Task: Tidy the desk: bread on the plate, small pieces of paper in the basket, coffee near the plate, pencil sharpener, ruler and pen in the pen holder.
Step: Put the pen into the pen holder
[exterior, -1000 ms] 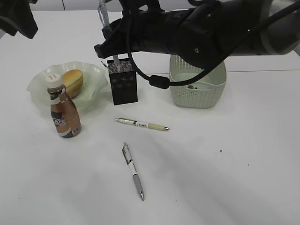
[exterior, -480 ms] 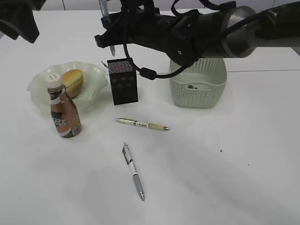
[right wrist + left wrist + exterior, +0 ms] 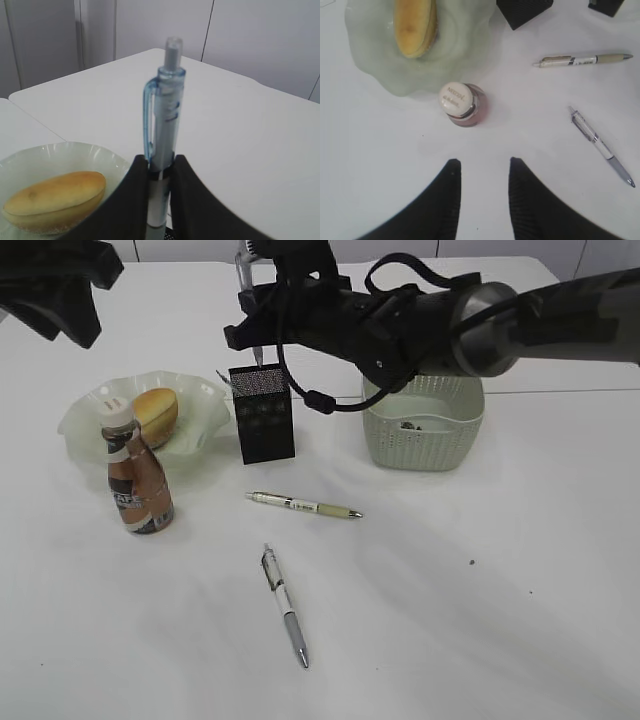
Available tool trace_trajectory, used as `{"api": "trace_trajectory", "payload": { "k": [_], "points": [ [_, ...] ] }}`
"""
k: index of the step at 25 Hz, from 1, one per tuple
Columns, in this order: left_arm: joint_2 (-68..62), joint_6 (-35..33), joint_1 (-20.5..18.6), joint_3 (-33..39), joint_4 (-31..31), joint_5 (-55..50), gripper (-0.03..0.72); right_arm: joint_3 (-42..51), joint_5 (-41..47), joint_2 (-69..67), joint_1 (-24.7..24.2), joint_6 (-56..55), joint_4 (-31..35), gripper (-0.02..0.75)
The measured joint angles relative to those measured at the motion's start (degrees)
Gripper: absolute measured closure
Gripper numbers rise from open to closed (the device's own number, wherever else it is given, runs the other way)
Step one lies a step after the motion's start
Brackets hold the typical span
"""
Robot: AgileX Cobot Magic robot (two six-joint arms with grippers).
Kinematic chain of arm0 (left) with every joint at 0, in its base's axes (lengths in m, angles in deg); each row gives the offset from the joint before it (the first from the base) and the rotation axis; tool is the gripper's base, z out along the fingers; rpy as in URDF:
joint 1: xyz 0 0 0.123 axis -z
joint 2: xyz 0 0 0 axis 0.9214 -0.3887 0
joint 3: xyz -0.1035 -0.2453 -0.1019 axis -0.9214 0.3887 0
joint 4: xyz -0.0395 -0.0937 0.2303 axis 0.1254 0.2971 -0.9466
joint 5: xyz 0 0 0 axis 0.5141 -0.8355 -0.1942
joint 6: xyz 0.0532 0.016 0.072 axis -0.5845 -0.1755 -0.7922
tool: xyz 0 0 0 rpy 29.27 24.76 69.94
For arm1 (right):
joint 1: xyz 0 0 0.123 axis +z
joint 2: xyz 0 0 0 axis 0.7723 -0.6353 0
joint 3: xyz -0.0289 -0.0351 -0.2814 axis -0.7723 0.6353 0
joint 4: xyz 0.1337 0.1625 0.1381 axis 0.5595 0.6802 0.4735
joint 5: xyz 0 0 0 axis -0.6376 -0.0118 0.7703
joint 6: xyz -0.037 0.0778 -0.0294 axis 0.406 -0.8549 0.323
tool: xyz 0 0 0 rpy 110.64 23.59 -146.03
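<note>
The clear blue pen's tip [image 3: 258,356] is pointing down above the pen holder's opening [image 3: 260,380]. My right gripper should keep going down until the pen's tip is inside, and then let go.
My right gripper [image 3: 256,328] [image 3: 161,161] is shut on a clear blue pen [image 3: 246,270] [image 3: 165,120], held upright with its tip just above the black pen holder [image 3: 263,415]. Two more pens [image 3: 305,506] [image 3: 285,607] lie on the desk in front of it. The bread [image 3: 156,414] [image 3: 415,25] rests in the green plate [image 3: 80,425]. The coffee [image 3: 138,483] [image 3: 456,97] stands upright at the plate's near edge. My left gripper [image 3: 483,162] hangs open over bare desk, nearer than the coffee. Ruler and pencil sharpener are out of view.
The sage basket [image 3: 425,435] stands right of the pen holder with a few small bits on its floor. The right arm [image 3: 440,315] stretches across above basket and holder. The left arm [image 3: 55,285] hovers at the back left.
The right gripper has carried the pen a little to the right and up, from beside the holder's left corner to above its opening. The left arm has shifted slightly right.
</note>
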Motion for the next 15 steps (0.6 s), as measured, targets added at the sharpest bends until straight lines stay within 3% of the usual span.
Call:
{"api": "trace_trajectory", "payload": {
  "k": [15],
  "points": [
    [-2.42, 0.00, 0.00, 0.00, -0.02, 2.63, 0.448, -1.60, -2.42, -4.91, -1.22, 0.00, 3.28, 0.671]
  ]
}}
